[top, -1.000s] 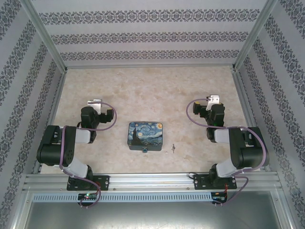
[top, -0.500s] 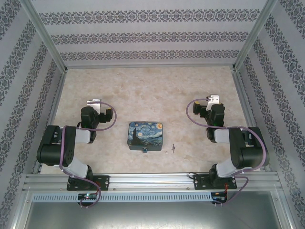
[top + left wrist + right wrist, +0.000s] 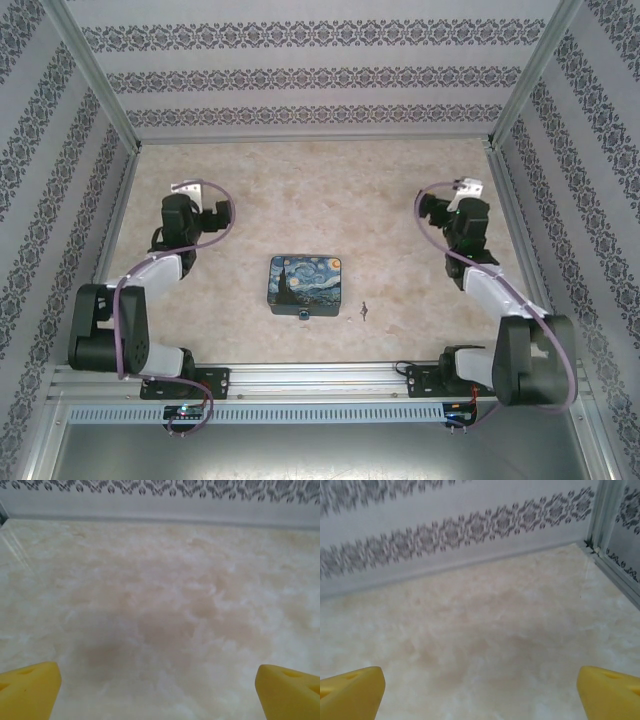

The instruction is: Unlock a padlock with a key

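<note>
My left gripper and my right gripper should move the box [image 3: 305, 282] farther back before I take the key, because the padlock [image 3: 304, 315] is close to the near rail.
The tiny blue padlock [image 3: 303, 313] hangs at the near edge of the Starry Night box [image 3: 305, 280], midway between the arm bases and close to the near rail. The small silvery key [image 3: 365, 311] lies flat just right of it. My left gripper [image 3: 186, 187] is far to the left and behind the box, open, with its yellow fingertips [image 3: 27, 690] wide apart over bare table. My right gripper [image 3: 466, 185] is at the far right, also open. Its yellow fingertips [image 3: 607, 692] have nothing between them. Both grippers point away from the padlock and key.
The marble-patterned table [image 3: 300, 190] is fenced by patterned walls and aluminium posts; one post [image 3: 600, 515] stands close to the right gripper. The arm bases are bolted to the near rail [image 3: 320, 380].
Both arms have risen: the left gripper moved mainly up, the right gripper too. Box, padlock and key have not moved.
</note>
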Available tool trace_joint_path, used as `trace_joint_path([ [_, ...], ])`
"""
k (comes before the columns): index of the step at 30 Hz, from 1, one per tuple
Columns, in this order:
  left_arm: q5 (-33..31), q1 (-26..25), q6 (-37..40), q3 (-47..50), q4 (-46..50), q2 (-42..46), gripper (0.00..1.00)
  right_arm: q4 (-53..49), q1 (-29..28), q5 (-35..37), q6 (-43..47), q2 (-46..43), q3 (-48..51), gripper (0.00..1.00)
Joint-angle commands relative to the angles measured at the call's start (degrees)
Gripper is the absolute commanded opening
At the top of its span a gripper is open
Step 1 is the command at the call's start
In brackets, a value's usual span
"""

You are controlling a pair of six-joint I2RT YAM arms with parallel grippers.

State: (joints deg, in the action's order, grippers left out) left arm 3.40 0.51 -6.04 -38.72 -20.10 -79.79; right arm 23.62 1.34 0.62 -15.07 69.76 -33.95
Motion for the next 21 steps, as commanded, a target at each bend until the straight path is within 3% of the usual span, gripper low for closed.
trace_joint_path([
  [1, 1.8, 0.6, -11.4, -4.8, 18.0, 3.7, 1.0, -12.5, 1.2, -9.1, -12.2, -1.2, -3.0, 0.98],
  [5, 9.4, 0.4, -19.5, -7.3, 28.1, 7.9, 1.0, -18.2, -0.6, -26.1, -19.8, 0.1, -5.9, 0.93],
  [7, 13.9, -0.1, -22.1, -6.9, 31.3, 10.1, 1.0, -20.3, -3.8, -29.4, -22.2, 0.4, -6.0, 0.91],
  [15, 23.1, -7.7, -27.6, 2.1, 37.1, 20.1, 0.98, -32.1, -28.5, -18.7, -26.0, -1.7, -4.9, 0.87],
  [21, 22.3, -16.3, -29.9, 6.9, 34.5, 21.4, 0.96, -34.0, -39.9, -11.6, -31.0, 0.1, -4.2, 0.84],
])
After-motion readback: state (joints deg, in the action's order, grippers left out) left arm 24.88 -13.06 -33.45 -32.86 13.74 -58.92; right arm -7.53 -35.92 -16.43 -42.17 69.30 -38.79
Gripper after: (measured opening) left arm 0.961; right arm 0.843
